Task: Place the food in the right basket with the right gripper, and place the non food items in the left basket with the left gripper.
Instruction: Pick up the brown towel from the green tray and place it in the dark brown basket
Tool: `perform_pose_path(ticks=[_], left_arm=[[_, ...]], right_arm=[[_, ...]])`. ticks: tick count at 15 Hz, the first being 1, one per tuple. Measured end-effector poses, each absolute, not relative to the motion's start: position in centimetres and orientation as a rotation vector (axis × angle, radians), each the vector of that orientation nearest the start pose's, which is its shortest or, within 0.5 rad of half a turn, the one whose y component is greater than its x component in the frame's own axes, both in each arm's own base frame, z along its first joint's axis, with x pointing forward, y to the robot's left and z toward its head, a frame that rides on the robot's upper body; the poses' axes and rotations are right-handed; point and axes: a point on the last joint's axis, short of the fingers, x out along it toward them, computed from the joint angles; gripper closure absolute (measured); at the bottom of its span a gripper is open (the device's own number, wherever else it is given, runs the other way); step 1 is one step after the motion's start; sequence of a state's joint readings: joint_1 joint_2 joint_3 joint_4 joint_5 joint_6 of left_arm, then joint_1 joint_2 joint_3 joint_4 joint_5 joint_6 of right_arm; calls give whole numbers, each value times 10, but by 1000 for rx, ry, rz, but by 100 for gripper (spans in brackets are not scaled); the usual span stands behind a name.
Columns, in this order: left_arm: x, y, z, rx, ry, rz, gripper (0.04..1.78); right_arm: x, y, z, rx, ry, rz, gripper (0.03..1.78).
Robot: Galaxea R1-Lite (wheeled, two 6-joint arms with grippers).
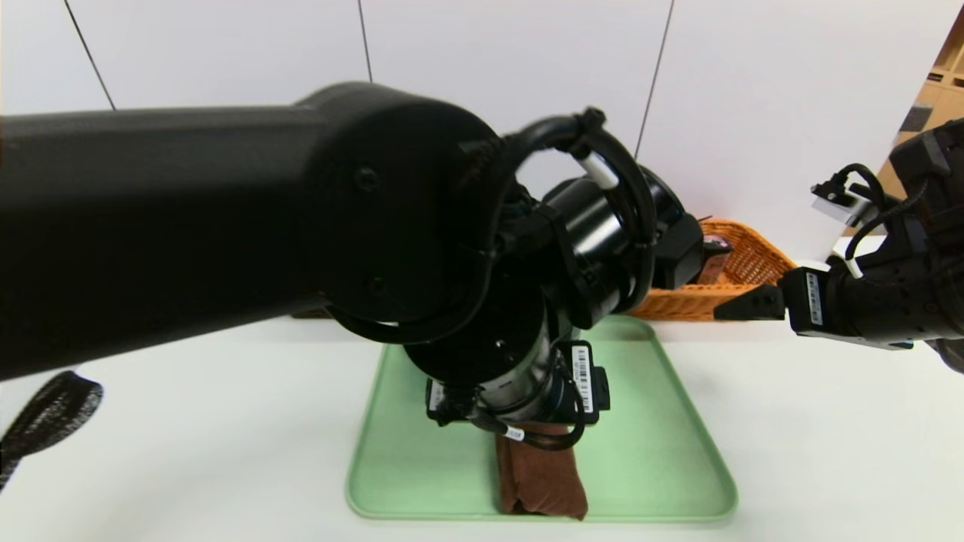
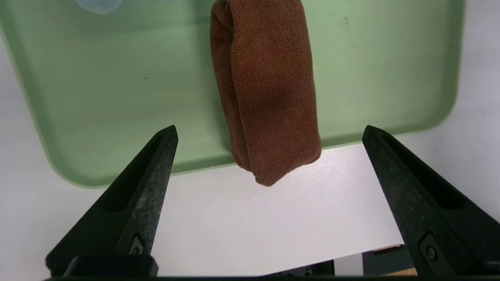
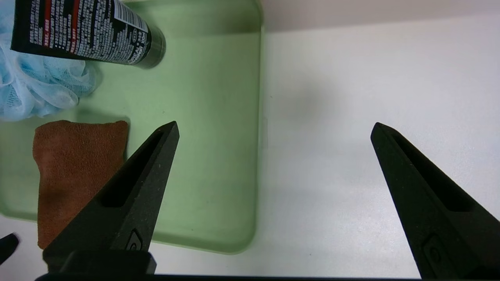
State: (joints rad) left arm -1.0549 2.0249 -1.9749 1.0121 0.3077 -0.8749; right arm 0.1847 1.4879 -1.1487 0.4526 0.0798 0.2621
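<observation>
I expect the folded brown towel (image 2: 277, 89) to pinch narrow but stay folded when I lift it, because its layers lie close together (image 2: 233, 100) along the long side.
A folded brown towel (image 1: 542, 482) lies on the green tray (image 1: 663, 452), one end hanging over the tray's near rim. My left gripper (image 2: 269, 129) is open above that end of the towel (image 2: 269, 89), not touching it; in the head view its own wrist hides the fingers. My right gripper (image 1: 742, 307) is open and empty, above the table at the tray's right edge (image 3: 275, 127). The right wrist view shows the black tube (image 3: 86, 31), the blue bath puff (image 3: 35, 86) and the towel (image 3: 78, 175) on the tray. The orange-tan basket (image 1: 753, 263) holds a dark item (image 1: 714, 252).
My left arm fills much of the head view and hides the dark brown basket and the tray's far part. A black braided cable sleeve (image 1: 45, 414) of my left arm hangs at the head view's left. The cake and white tub are out of view. Bare white table (image 3: 371, 78) lies right of the tray.
</observation>
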Motion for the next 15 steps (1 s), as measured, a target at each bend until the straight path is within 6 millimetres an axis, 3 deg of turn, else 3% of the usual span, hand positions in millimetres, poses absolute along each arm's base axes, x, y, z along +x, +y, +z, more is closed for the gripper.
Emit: perform_pose_path(ticks=[5, 11, 15], left_arm=[[196, -334, 209, -56, 1061, -215, 14], [207, -350, 184, -46, 1079, -210, 13], [212, -352, 172, -27, 1102, -190, 70]], right_arm=[[230, 45, 236, 202, 831, 147, 11], [230, 45, 235, 200, 833, 149, 11], [230, 45, 235, 200, 836, 153, 11]])
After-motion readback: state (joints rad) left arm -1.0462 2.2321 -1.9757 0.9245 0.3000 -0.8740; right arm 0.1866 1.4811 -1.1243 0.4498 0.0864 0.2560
